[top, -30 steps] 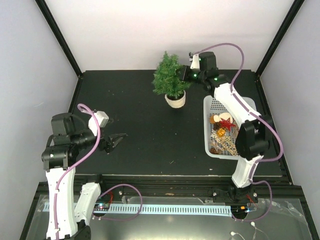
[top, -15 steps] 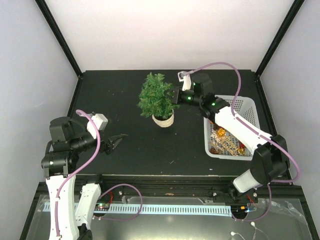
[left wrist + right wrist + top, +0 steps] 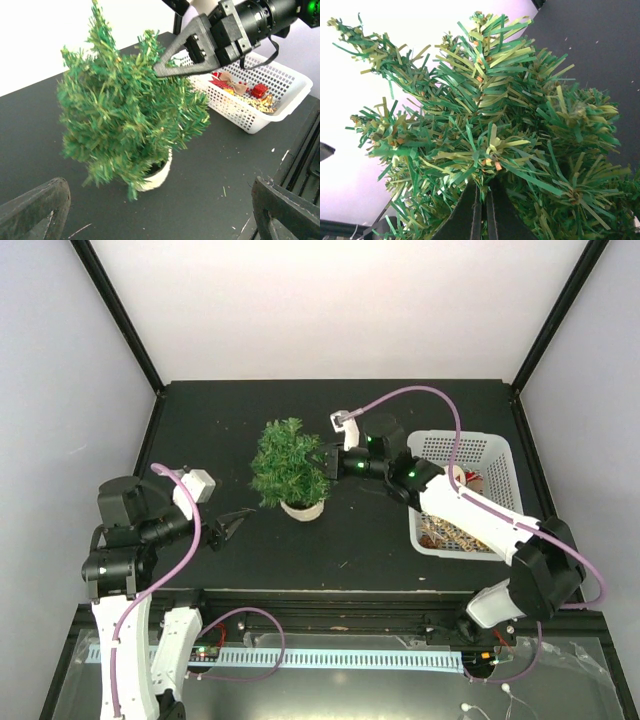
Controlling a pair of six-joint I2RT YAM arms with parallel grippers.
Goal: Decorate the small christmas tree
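Observation:
My right gripper should keep pulling the branch point(image 3: 311, 461) toward where the table point(image 3: 366, 516) is clear between the white pot and the basket, until the tree stands up straight.
The small christmas tree point(image 3: 288, 462), bushy green in a round white pot point(image 3: 302, 509), stands near the middle of the black table. In the left wrist view it point(image 3: 125, 105) leans slightly and looks blurred. My right gripper point(image 3: 322, 462) is shut on a branch of the tree point(image 3: 490, 145), its jaws pinched together on the needles. My left gripper point(image 3: 238, 521) is open and empty, left of the pot and apart from it, its dark fingers point(image 3: 35, 210) at the frame's lower corners.
A white plastic basket point(image 3: 492, 453) with red, gold and brown ornaments point(image 3: 247, 92) sits at the right of the table. Black frame posts stand at the back corners. A metal rail runs along the near edge.
My right gripper has dragged the tree from the back of the table toward the front left, to near the middle. My left arm has hardly moved.

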